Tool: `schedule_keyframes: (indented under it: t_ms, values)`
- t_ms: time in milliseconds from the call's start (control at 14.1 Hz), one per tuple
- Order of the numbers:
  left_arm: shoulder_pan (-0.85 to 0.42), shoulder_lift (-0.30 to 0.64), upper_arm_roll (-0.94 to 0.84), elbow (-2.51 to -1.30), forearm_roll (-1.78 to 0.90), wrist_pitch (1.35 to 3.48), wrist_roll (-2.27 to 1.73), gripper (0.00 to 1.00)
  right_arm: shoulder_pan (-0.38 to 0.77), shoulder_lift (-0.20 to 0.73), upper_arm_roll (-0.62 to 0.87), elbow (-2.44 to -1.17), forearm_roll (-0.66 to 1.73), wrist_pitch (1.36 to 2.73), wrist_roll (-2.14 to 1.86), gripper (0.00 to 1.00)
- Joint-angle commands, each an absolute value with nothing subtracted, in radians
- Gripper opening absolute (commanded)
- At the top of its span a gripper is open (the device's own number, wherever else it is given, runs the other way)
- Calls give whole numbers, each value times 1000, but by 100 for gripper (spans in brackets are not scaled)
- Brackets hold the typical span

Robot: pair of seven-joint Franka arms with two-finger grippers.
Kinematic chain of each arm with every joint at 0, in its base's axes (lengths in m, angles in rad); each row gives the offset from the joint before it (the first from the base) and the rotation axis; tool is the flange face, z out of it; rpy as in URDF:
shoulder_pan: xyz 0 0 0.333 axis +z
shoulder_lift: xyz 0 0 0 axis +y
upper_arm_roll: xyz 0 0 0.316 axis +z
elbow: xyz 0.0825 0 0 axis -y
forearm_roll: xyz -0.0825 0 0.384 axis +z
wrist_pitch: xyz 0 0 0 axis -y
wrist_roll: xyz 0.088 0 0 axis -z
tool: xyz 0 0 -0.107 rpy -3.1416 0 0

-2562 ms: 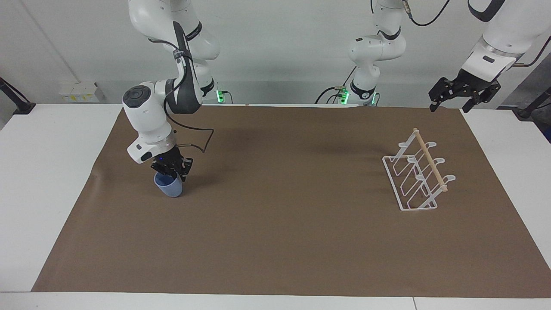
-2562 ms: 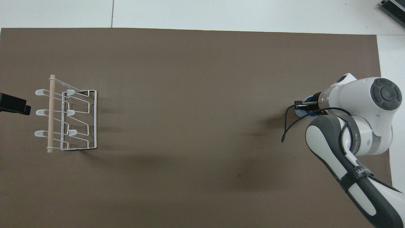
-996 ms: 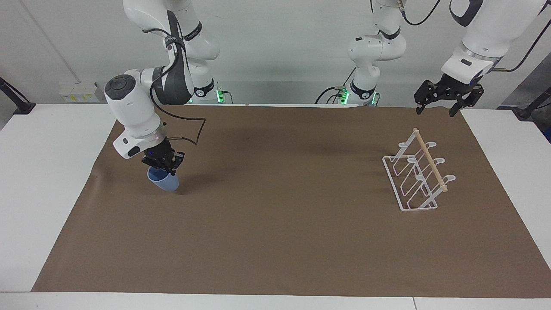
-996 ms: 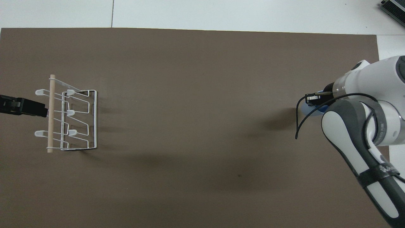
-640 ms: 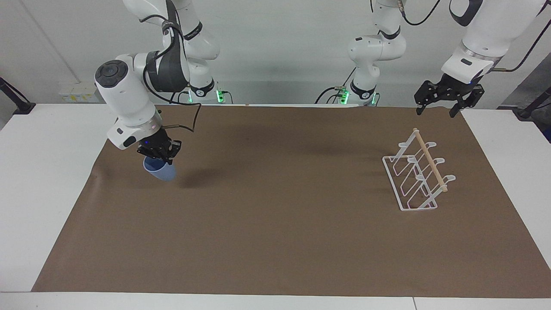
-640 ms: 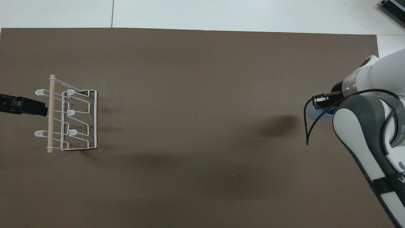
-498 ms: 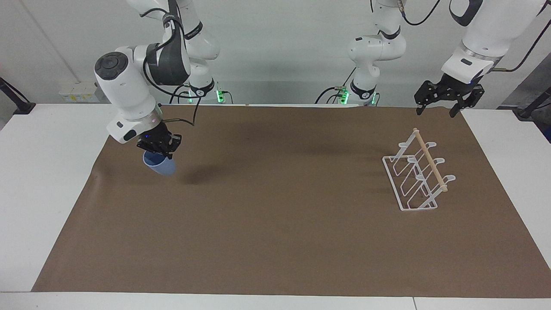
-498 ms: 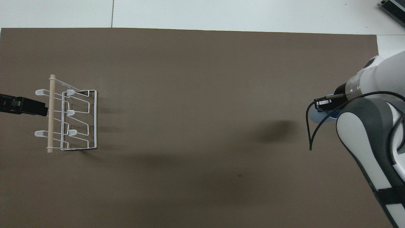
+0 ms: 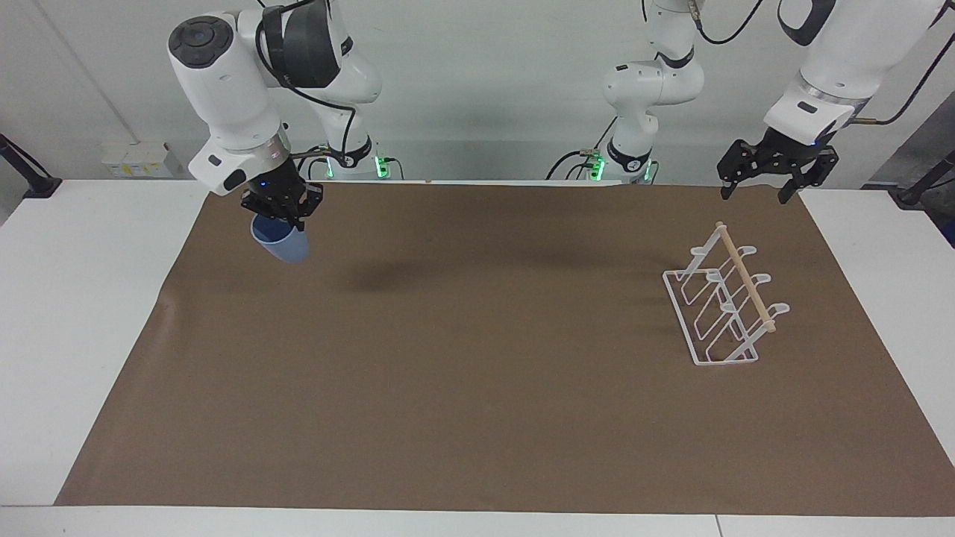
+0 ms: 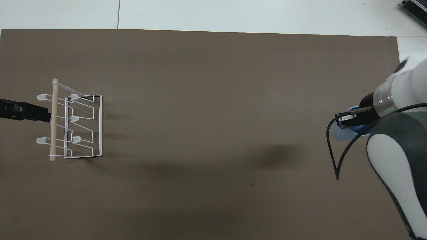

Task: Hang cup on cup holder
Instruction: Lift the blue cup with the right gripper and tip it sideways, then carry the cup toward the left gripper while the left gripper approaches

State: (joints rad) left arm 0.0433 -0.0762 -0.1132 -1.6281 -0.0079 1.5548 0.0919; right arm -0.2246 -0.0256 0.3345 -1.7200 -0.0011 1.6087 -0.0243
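The light-blue cup [image 10: 341, 133] will sit at an angle with a peg hidden inside it when the robot hangs it, because white-tipped pegs [image 10: 75, 97] slant out from the cup holder.
My right gripper [image 9: 281, 216] is shut on the rim of the light-blue cup [image 9: 282, 244] and holds it tilted, well up in the air over the right arm's end of the brown mat. The overhead view shows the right gripper [image 10: 350, 120] with the cup [image 10: 339, 134] partly hidden under it. The white wire cup holder [image 9: 746, 277] with its wooden dowel stands on the mat at the left arm's end, also in the overhead view [image 10: 53, 126]. My left gripper [image 9: 755, 190] is open and empty, raised over the mat's edge beside the holder; its tip shows in the overhead view [image 10: 26, 112].
The brown mat [image 9: 477, 373] covers most of the white table [image 9: 74, 313]. The cup's shadow lies on the mat toward the middle. A black cable [image 10: 333, 156] loops from the right wrist.
My right gripper has lifted the cup off the mat and carried it higher and toward the robots. The left gripper shifted a little early on, then stayed still.
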Motion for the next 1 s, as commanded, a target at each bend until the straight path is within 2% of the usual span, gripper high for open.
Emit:
schedule_keyframes:
  t_ms: [0, 213, 640, 925]
  values:
    - [34, -103, -107, -1661, -5, 1577, 95, 100, -230, -17, 368, -1666, 14, 1552, -41, 0]
    - [34, -103, -107, -1661, -28, 1578, 95, 100, -230, -21, 391, -1651, 55, 1545, -37, 0]
    - [28, -100, -107, -1661, -55, 1594, 168, 100, -229, -20, 394, -1634, 329, 1565, 72, 0]
    - [6, -100, -112, -1661, -58, 1606, 282, 100, -152, -18, 394, -1635, 464, 1664, 358, 0]
